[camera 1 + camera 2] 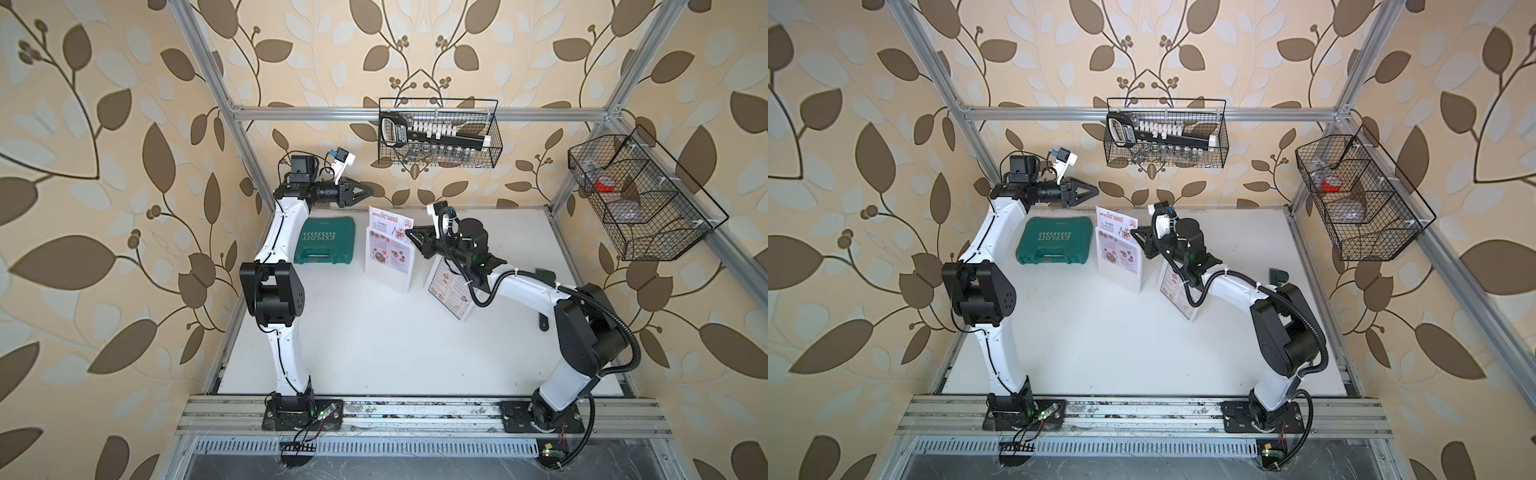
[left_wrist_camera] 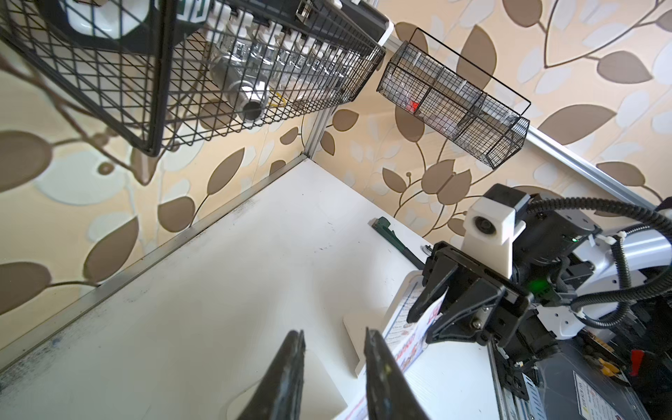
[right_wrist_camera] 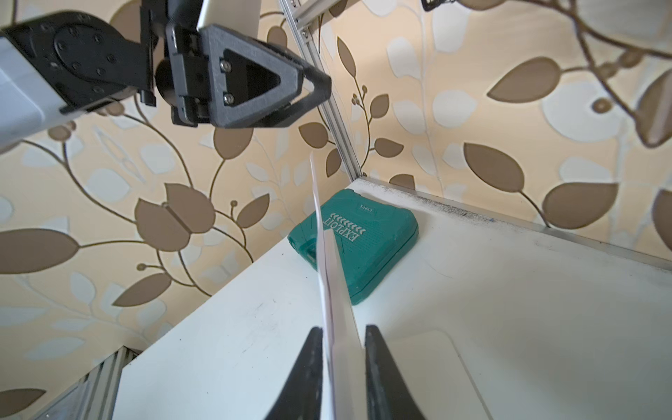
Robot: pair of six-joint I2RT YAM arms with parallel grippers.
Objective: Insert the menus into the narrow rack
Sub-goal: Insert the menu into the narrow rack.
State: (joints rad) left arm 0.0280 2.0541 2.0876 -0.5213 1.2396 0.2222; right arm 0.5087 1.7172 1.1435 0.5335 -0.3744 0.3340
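Note:
Next, I should let the menu (image 1: 391,212) slide down into the rack from my right gripper, because my right gripper is at the rack's rim (image 1: 408,242) and the Special Menu's lower part is already inside.
The narrow rack (image 1: 390,270), a clear-white stand, sits mid-table with the white-pink "Special Menu" (image 1: 388,216) upright in it and sticking out above. My right gripper (image 1: 409,236) is at that menu's right edge. In the right wrist view its jaws (image 3: 343,329) stand apart, straddling the sheet's edge (image 3: 315,196) and the rack's wall (image 3: 342,291). The navy-bordered menu (image 1: 444,295) stands upright in its own stand to the right of the rack, partly under my right arm. My left gripper (image 1: 371,191) hovers high behind the rack, open and empty (image 2: 334,332).
A green "EXPLOIT" case (image 1: 326,245) lies left of the rack. A wire basket (image 1: 438,133) hangs on the back wall and another wire basket (image 1: 640,199) on the right wall. A small dark green object (image 1: 544,274) sits near the table's right edge.

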